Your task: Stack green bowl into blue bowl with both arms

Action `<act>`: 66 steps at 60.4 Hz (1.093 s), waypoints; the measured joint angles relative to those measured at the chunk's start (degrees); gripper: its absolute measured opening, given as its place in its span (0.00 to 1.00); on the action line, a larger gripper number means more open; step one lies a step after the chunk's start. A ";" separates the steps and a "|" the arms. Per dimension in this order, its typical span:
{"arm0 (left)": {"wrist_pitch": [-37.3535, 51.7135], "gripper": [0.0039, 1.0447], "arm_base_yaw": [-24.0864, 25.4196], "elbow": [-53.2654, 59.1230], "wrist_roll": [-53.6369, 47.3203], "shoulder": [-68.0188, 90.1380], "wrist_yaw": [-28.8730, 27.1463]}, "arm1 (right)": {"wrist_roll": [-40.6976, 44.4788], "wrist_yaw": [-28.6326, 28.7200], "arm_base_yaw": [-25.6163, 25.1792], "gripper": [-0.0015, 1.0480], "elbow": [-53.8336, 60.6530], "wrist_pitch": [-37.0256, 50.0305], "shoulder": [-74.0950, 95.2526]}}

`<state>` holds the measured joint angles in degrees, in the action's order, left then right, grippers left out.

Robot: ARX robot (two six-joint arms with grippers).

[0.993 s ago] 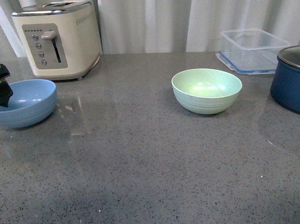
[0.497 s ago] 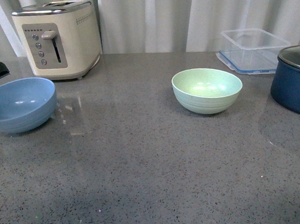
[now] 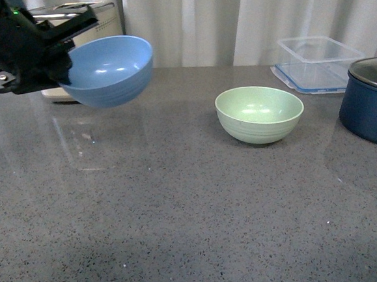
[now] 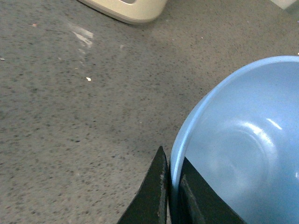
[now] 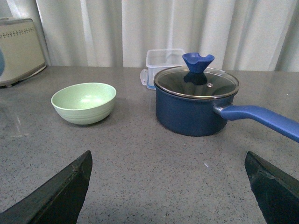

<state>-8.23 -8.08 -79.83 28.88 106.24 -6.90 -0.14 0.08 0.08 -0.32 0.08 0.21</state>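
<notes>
The green bowl's round side [image 5: 87, 115] spreads to a wide rim [image 5: 84, 109], so I expect it to fit only partway into the blue bowl when I lower it.
My left gripper [image 3: 62, 71] is shut on the rim of the blue bowl [image 3: 108, 70] and holds it in the air, tilted, in front of the toaster. In the left wrist view the two fingers [image 4: 154, 196] pinch the blue bowl's rim [image 4: 187, 135], one inside and one outside. The green bowl [image 3: 259, 114] stands upright and empty on the grey counter, right of centre. It also shows in the right wrist view [image 5: 84, 102]. My right gripper [image 5: 170, 186] is open and empty, low over the counter, short of the green bowl; it is out of the front view.
A cream toaster [image 3: 110, 20] stands at the back left, partly behind the arm. A clear plastic container [image 3: 318, 62] sits at the back right. A dark navy pot [image 3: 372, 104] with a glass lid [image 5: 196, 80] and long handle [image 5: 261, 119] stands at the right.
My left gripper has lifted the blue bowl off the counter at the far left and carried it up and to the right. The green bowl has not moved.
</notes>
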 joint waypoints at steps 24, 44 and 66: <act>-3.80 0.03 -4.50 -9.99 0.83 11.32 -0.72 | 0.00 0.00 0.00 0.90 0.00 0.00 0.00; -6.10 0.03 -6.86 -15.39 0.74 16.06 -1.64 | 0.00 0.00 0.00 0.90 0.00 0.00 0.00; -5.40 0.27 -7.91 -15.28 -0.07 16.81 -1.29 | 0.00 0.00 0.00 0.90 0.00 0.00 0.00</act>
<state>-13.63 -15.99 -95.11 28.82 123.04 -8.19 -0.14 0.08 0.08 -0.32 0.08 0.21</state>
